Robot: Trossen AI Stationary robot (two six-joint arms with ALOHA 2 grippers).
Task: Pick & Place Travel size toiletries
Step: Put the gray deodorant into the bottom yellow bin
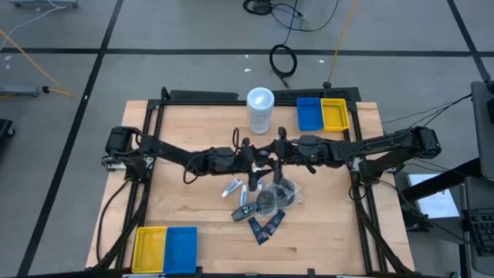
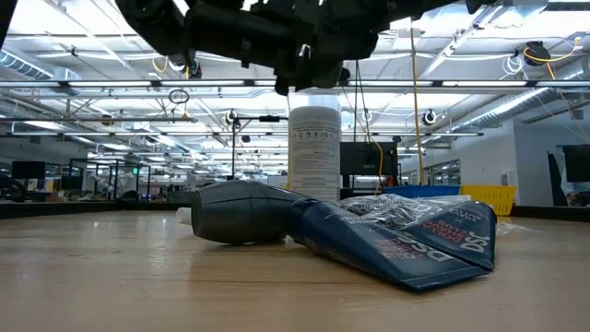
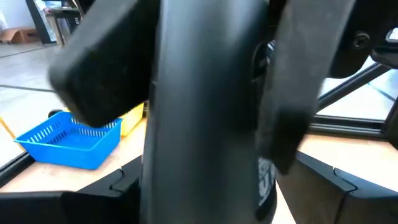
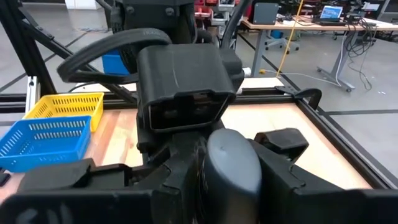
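Note:
My left gripper should take over the mini bottle (image 3: 205,112) and carry it to the near yellow bin (image 1: 149,249), because my right gripper holds the bottle far across from there.
Both arms meet above the table's middle. My right gripper (image 1: 272,157) is shut on a dark grey mini bottle (image 4: 231,165), held in the air. My left gripper (image 1: 256,158) faces it, level and open. Its fingers stand wide on either side of the bottle (image 3: 205,124). The other travel size toiletries lie on the table below, nearer the near edge. Among them are a white tube (image 1: 231,188), a dark grey bottle (image 2: 240,212) on its side, navy sachets (image 2: 396,242) and a clear-wrapped bundle (image 1: 270,201). My right gripper pinches the mini bottle's side walls (image 4: 208,180) between its two fingers, coming in level from the table's right. The bottle stands about upright in the hold, its rounded end (image 4: 233,146) up, lifted clear of the table. Whether my left gripper touches the bottle, I cannot tell.
A tall white canister (image 1: 260,108) stands at the far middle. Next to it, at the far right, are a blue bin (image 1: 309,113) and a yellow bin (image 1: 335,113). A second yellow bin (image 1: 149,249) and blue bin (image 1: 180,249) sit at the near left corner.

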